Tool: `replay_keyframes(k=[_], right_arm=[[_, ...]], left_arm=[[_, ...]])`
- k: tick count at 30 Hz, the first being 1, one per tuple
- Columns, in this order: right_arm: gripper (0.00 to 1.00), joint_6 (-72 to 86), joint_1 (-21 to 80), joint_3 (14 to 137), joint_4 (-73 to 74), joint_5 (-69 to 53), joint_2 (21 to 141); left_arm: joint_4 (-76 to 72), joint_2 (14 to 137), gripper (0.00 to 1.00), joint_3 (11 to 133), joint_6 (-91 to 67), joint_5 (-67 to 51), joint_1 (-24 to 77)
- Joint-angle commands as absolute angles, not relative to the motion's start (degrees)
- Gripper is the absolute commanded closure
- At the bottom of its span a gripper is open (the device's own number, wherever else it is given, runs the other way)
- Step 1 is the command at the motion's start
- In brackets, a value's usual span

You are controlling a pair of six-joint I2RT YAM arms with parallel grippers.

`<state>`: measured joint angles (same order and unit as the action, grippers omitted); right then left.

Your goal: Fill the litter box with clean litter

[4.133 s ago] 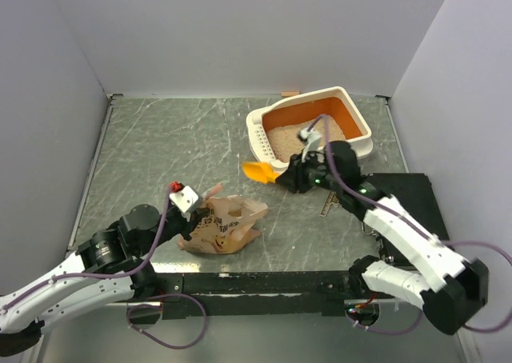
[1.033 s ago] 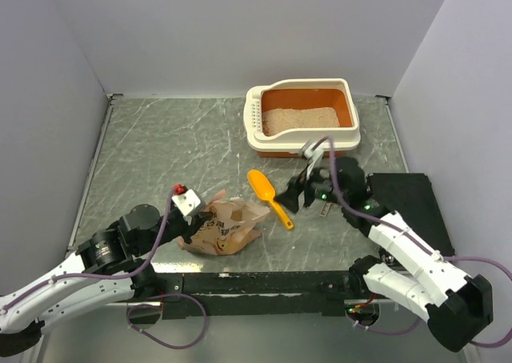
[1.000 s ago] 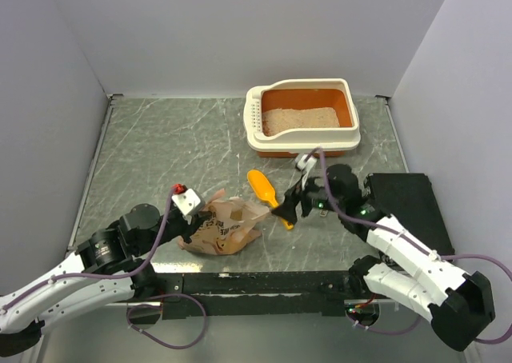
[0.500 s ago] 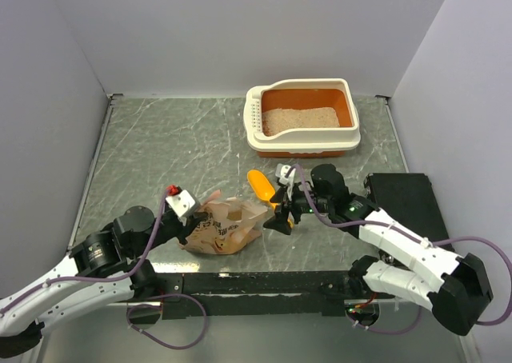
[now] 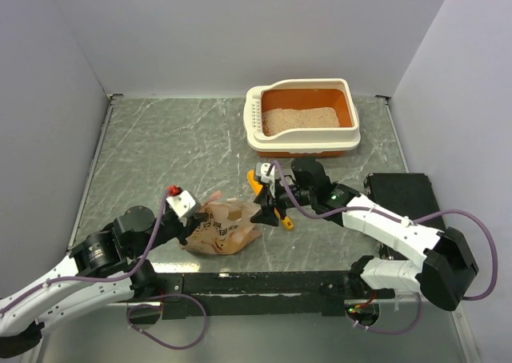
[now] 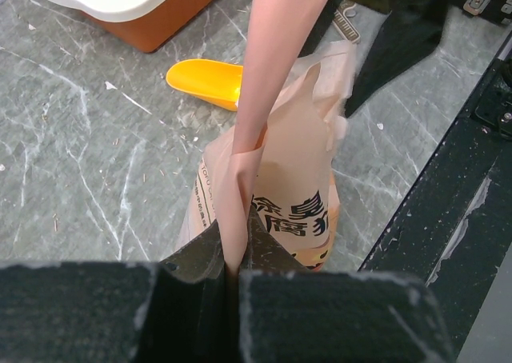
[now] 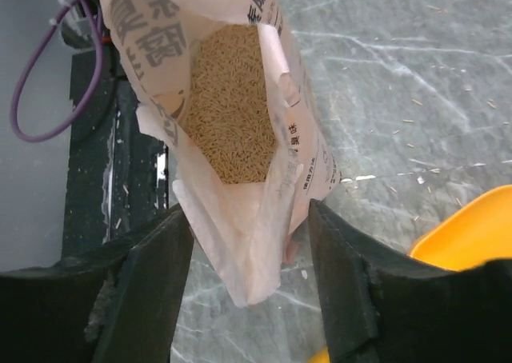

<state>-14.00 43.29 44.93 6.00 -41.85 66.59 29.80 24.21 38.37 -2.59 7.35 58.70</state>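
Observation:
My left gripper is pinching the bag's flap in a narrow fold (image 6: 238, 183), so my right gripper should hold the bag's opposite corner (image 7: 258, 263) before my left gripper grips the flap again.
The litter box (image 5: 302, 145) stands at the back right, with clean litter (image 5: 300, 120) spread over its orange floor. A crinkled tan paper bag (image 5: 224, 227) lies at the front centre. More litter (image 7: 232, 107) shows inside its open mouth in the right wrist view. My left gripper (image 6: 236, 259) is shut on the bag's left flap (image 6: 276, 99) and holds it up. My right gripper (image 7: 252, 299) is open, its fingers (image 7: 152, 291) astride the bag's right corner (image 7: 260, 251) with a gap on each side. The yellow-orange scoop (image 5: 258, 183) lies just behind that gripper, partly hidden.
A flat black box (image 5: 404, 199) lies at the right, beside the right arm. A black rail (image 5: 264, 283) runs along the near edge. Grey walls close in the marbled table (image 5: 160, 147) on three sides. Stray granules dot the table near the bag.
My right arm has swung left from beside the scoop and now has its fingers around the bag's right corner. The left gripper and the bag have barely moved.

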Motion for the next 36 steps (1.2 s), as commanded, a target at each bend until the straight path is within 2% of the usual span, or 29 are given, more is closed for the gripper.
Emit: replay_keyframes(k=[1,2,4,5,9,13,18,25,29,33,34,36], right_arm=[[0.49,-13.9,43.6,46.2,2.3,-46.0,68.0],[0.56,-13.6,43.6,45.9,2.0,-46.3,68.2],[0.94,-12.4,43.7,44.7,0.6,-46.1,67.9],[1.0,-12.0,43.7,44.2,0.4,-44.8,67.4],[1.0,-10.5,43.5,40.2,-3.5,-37.8,59.3],[1.0,-11.9,41.9,42.5,3.9,-30.6,53.3],[1.0,-8.8,31.1,44.0,11.3,-36.8,46.8],[1.0,-6.2,29.2,43.7,21.2,-34.8,43.4],[1.0,-3.3,29.2,37.6,19.0,-33.0,39.1],[1.0,-1.6,29.2,37.7,19.9,-32.5,39.5],[1.0,-1.1,29.2,37.6,19.6,-32.1,39.6],[1.0,-0.2,29.2,36.8,19.0,-31.8,39.4]], left_arm=[[20.8,23.8,0.99,40.3,-2.9,6.2,59.0],[20.7,24.0,0.99,40.4,-2.8,6.1,59.0],[20.6,24.3,0.99,40.3,-2.8,5.7,58.9],[20.6,24.5,0.99,40.4,-2.7,5.5,58.9],[19.6,25.8,0.99,41.4,-2.6,4.8,58.9],[17.6,29.9,0.99,44.8,-3.1,6.0,58.9],[16.2,38.0,0.99,50.5,-0.6,3.8,58.9],[14.6,47.6,0.99,51.5,2.8,-1.1,58.8],[15.0,50.3,0.73,48.5,0.4,-0.2,58.9],[14.1,47.7,0.61,45.6,-3.9,3.2,58.8],[14.1,46.6,0.52,44.7,-4.4,5.3,58.9],[14.3,42.2,0.45,43.4,-6.0,7.8,58.9]])
